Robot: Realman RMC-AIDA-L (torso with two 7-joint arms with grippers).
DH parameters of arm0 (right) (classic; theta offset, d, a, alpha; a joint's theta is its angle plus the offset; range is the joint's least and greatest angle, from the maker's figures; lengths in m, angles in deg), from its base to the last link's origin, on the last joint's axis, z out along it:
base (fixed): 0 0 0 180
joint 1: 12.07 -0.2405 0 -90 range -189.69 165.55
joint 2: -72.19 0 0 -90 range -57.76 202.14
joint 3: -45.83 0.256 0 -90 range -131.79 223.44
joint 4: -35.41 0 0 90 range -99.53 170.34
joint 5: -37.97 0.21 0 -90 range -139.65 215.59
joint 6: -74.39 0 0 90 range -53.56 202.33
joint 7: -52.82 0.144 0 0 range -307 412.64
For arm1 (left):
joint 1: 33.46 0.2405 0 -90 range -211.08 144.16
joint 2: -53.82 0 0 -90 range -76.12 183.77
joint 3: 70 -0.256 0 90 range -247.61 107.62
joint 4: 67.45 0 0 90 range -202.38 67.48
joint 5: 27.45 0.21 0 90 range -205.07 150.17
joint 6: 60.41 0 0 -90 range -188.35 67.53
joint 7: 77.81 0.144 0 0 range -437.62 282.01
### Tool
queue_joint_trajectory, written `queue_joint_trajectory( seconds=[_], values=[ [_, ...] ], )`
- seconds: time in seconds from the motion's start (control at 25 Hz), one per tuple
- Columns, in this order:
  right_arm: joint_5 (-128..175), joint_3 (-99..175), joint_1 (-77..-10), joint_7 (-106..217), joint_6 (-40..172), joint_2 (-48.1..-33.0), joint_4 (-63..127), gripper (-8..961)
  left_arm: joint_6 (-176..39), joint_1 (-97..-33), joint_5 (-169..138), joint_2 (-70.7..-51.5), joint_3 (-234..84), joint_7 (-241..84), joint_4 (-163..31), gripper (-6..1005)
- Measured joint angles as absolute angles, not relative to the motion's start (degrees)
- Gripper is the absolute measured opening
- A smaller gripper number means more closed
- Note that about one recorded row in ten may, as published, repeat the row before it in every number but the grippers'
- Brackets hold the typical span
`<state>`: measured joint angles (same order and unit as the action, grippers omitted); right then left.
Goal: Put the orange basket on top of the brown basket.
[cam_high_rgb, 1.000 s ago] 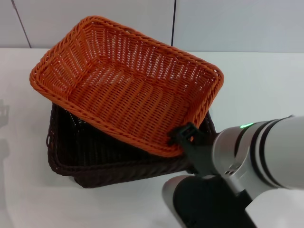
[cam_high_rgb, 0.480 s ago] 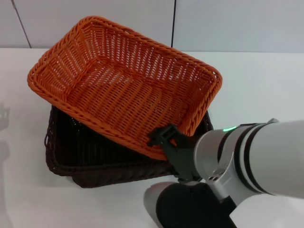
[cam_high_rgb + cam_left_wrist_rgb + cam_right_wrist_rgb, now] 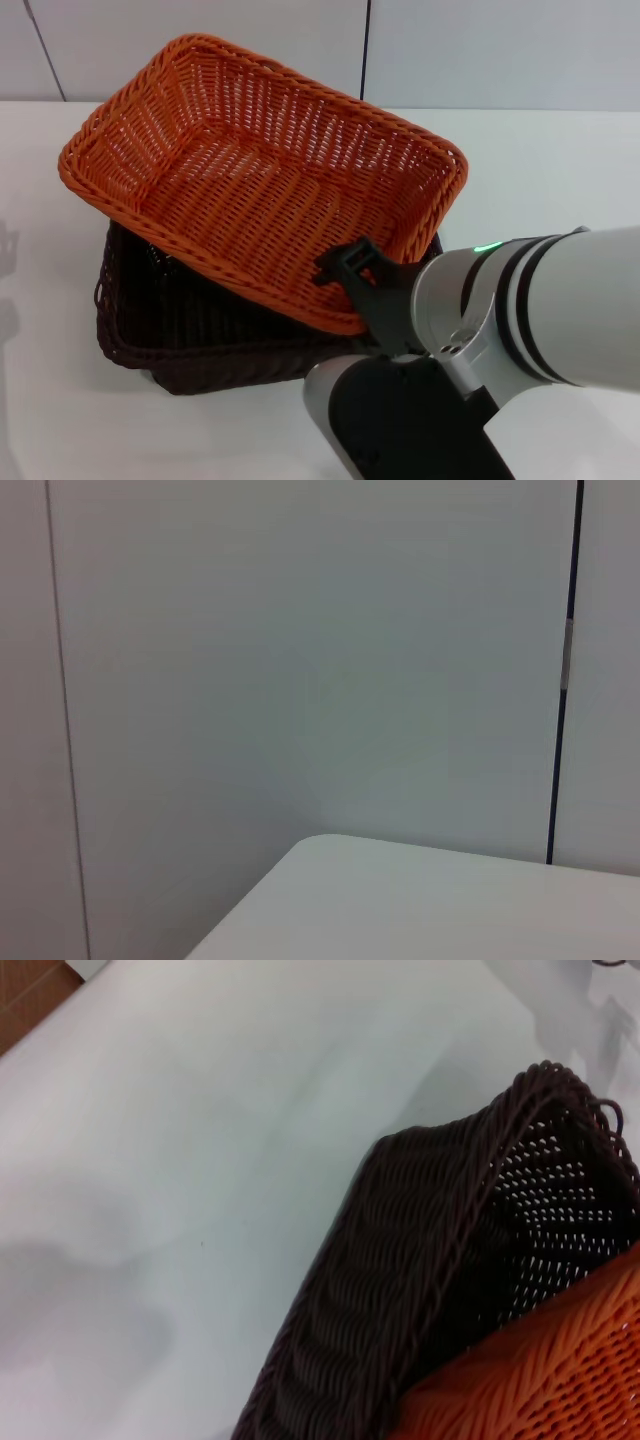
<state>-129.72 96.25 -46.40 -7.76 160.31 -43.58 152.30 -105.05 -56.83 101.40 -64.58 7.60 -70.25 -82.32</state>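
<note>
The orange basket lies crooked, with its far corner (image 3: 193, 46) sticking out past the brown basket, so next my right gripper leaves the orange basket's near rim and reaches toward its far rim (image 3: 272, 68).
The orange basket (image 3: 260, 180) lies skewed and tilted on top of the brown basket (image 3: 200, 335), its far left corner raised and jutting past the brown rim. My right gripper (image 3: 350, 275) is at the orange basket's near rim, open, with one black finger over the rim's edge. The right wrist view shows the brown basket's outer wall and corner (image 3: 400, 1280) with the orange weave (image 3: 540, 1380) just above it. The left gripper is out of view; the left wrist view shows only a wall and a table corner.
Both baskets stand on a white table (image 3: 540, 180), which also shows in the right wrist view (image 3: 180, 1160). A pale panelled wall (image 3: 480, 50) runs behind the table. My right arm (image 3: 500, 340) fills the near right of the head view.
My right gripper moved left along the near side of the orange basket, and the orange basket shifted slightly left. Over the last half second it barely moved.
</note>
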Motion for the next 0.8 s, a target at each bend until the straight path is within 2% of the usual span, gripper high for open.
queue_joint_trajectory(
  seconds=[0.56, 0.8],
  values=[
    [-129.6, 90.6, -47.5, -7.6, 156.1, -44.44, 151.8, 641, -104.3, -57.3, 101.2, -64.47, 7.8, -70.2, -82.2, 797],
    [-129.7, 92.1, -47.2, -8.0, 151.9, -44.26, 151.6, 641, -104.3, -57.2, 101.1, -64.48, 7.9, -70.2, -82.2, 797]
  ],
)
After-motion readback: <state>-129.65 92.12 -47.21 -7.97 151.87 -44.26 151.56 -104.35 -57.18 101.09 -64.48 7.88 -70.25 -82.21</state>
